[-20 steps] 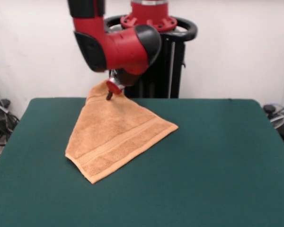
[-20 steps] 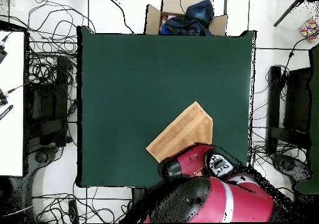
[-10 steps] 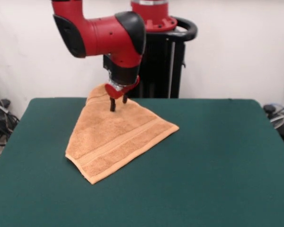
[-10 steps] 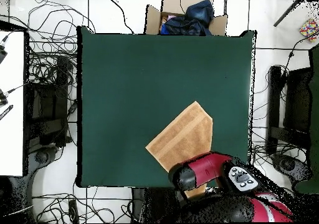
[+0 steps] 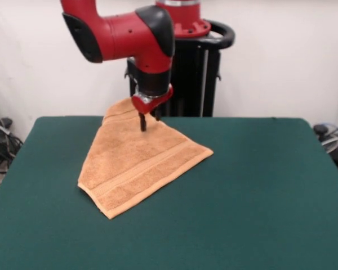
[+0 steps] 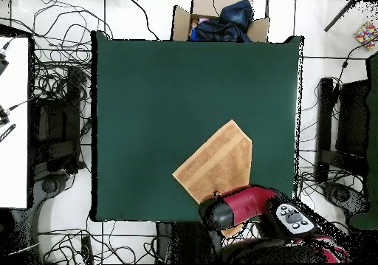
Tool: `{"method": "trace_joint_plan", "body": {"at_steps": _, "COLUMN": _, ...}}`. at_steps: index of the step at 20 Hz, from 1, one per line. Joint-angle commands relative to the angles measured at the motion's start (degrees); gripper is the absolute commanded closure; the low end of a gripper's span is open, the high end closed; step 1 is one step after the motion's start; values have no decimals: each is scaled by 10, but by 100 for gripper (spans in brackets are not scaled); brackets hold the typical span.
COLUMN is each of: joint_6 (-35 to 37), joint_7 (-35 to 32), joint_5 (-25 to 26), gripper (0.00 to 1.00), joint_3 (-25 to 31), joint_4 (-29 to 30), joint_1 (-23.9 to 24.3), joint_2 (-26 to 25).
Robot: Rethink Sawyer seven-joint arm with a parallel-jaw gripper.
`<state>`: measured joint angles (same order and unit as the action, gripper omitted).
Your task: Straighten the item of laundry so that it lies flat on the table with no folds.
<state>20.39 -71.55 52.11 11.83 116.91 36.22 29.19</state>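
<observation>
The towel gets narrower from its front edge to its far corner. I expect its hidden part to spread out when I pull the towel.
The item of laundry is an orange-tan towel lying on the dark green table, left of centre. It is folded into a rough triangle with a woven band near its front edge. Its far corner bunches up at the table's far edge. My gripper hangs just above that far part, with its dark fingers apart and nothing between them. In the overhead view the towel lies near the table's bottom edge, and the red arm covers its lower corner and the gripper.
The black pedestal stands right behind the towel's far corner. Beyond the table's top edge sits a cardboard box with dark cloth in it. Cables lie on the floor along the left side.
The arm's head has turned and the gripper has shifted a little to the right over the towel's far part in the front view. The towel lies as before.
</observation>
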Motion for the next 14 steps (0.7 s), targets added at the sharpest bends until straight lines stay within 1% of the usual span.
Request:
{"method": "trace_joint_plan", "body": {"at_steps": 1, "joint_6": -144, "joint_7": -135, "joint_5": -1, "gripper": 0, "joint_3": 11, "joint_4": -19, "joint_1": -66, "joint_2": 12}}
{"method": "trace_joint_plan", "body": {"at_steps": 5, "joint_6": -173, "joint_7": -150, "joint_5": -3, "gripper": 0, "joint_3": -45, "joint_4": -35, "joint_1": -121, "joint_2": 11}}
{"method": "trace_joint_plan", "body": {"at_steps": 7, "joint_6": -181, "joint_7": -155, "joint_5": -15, "gripper": 0, "joint_3": -73, "joint_4": -51, "joint_1": -149, "joint_2": -1}}
{"method": "trace_joint_plan", "body": {"at_steps": 10, "joint_6": -198, "joint_7": -149, "joint_5": -32, "gripper": 0, "joint_3": -103, "joint_4": -65, "joint_1": -175, "joint_2": -13}}
{"method": "trace_joint_plan", "body": {"at_steps": 11, "joint_6": -200, "joint_7": -145, "joint_5": -37, "gripper": 0, "joint_3": -112, "joint_4": -68, "joint_1": -181, "joint_2": -16}}
{"method": "trace_joint_plan", "body": {"at_steps": 13, "joint_6": -216, "joint_7": -123, "joint_5": -15, "gripper": 0, "joint_3": -142, "joint_4": -52, "joint_1": -155, "joint_2": -15}}
{"method": "trace_joint_plan", "body": {"at_steps": 14, "joint_6": -205, "joint_7": -119, "joint_5": -14, "gripper": 0, "joint_3": -154, "joint_4": -57, "joint_1": -163, "joint_2": -20}}
